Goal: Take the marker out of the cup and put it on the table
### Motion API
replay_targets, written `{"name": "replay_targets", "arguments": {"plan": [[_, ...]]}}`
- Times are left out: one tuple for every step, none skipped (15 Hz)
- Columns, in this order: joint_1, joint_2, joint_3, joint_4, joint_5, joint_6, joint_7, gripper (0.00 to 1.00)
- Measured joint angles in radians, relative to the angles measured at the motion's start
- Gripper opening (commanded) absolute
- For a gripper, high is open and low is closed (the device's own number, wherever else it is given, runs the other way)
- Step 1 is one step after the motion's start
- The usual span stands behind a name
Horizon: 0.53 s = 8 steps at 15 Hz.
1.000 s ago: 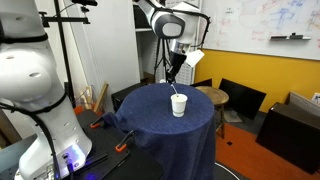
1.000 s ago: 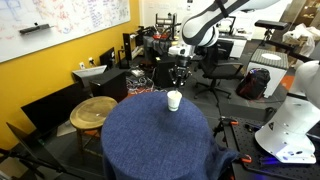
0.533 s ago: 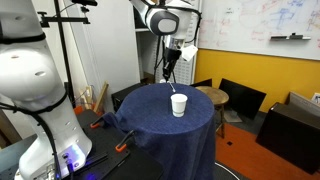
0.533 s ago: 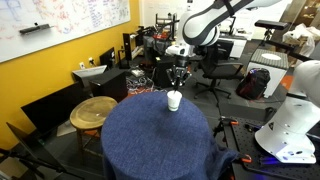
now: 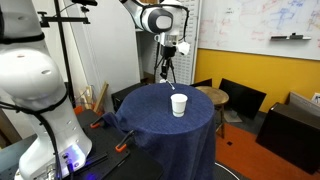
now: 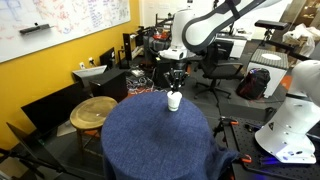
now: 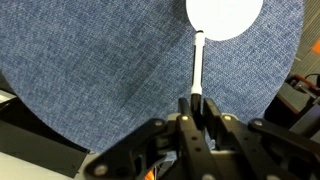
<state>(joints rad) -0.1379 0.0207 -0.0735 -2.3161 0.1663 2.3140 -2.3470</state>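
Note:
The marker's white end [image 7: 200, 40] is out of the cup, so the robot's gripper should keep moving over the open cloth [image 5: 154, 98] until the marker is clear of the cup's rim, and then let go.
The white cup [image 5: 179, 105] stands upright on the round table [image 5: 150, 125] draped in navy cloth; it also shows in an exterior view [image 6: 174, 100] and, from above, in the wrist view [image 7: 225, 16]. My gripper [image 5: 166, 72] hangs above the table, up and to the side of the cup, and it shows in an exterior view [image 6: 175, 82] just above the cup. In the wrist view my gripper [image 7: 197, 105] is shut on the marker [image 7: 197, 70], a thin dark pen with a white end that points down toward the cloth, clear of the cup.
A round brown wooden stool [image 6: 93, 110] stands beside the table; it also shows behind the table in an exterior view [image 5: 212, 95]. Black chairs [image 5: 240, 98], a white robot base [image 5: 57, 157] and orange clamps [image 5: 122, 147] surround the table.
My gripper has moved slightly sideways, still near the cup, with the marker in it. The cup has stayed in place.

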Motion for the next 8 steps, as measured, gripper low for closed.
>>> {"name": "replay_targets", "arguments": {"plan": [[0.01,0.001,0.003,0.005,-0.015,0.0,0.0,0.05],[0.02,0.004,0.007,0.01,-0.03,0.0,0.0,0.05],[0.028,0.007,0.011,0.017,-0.043,0.0,0.0,0.05],[0.037,0.013,0.014,0.025,-0.052,0.0,0.0,0.05],[0.047,0.021,0.017,0.033,-0.061,0.0,0.0,0.05],[0.055,0.031,0.022,0.043,-0.07,0.0,0.0,0.05],[0.061,0.044,0.028,0.053,-0.078,0.0,0.0,0.05],[0.067,0.058,0.034,0.062,-0.084,0.0,0.0,0.05]]}}
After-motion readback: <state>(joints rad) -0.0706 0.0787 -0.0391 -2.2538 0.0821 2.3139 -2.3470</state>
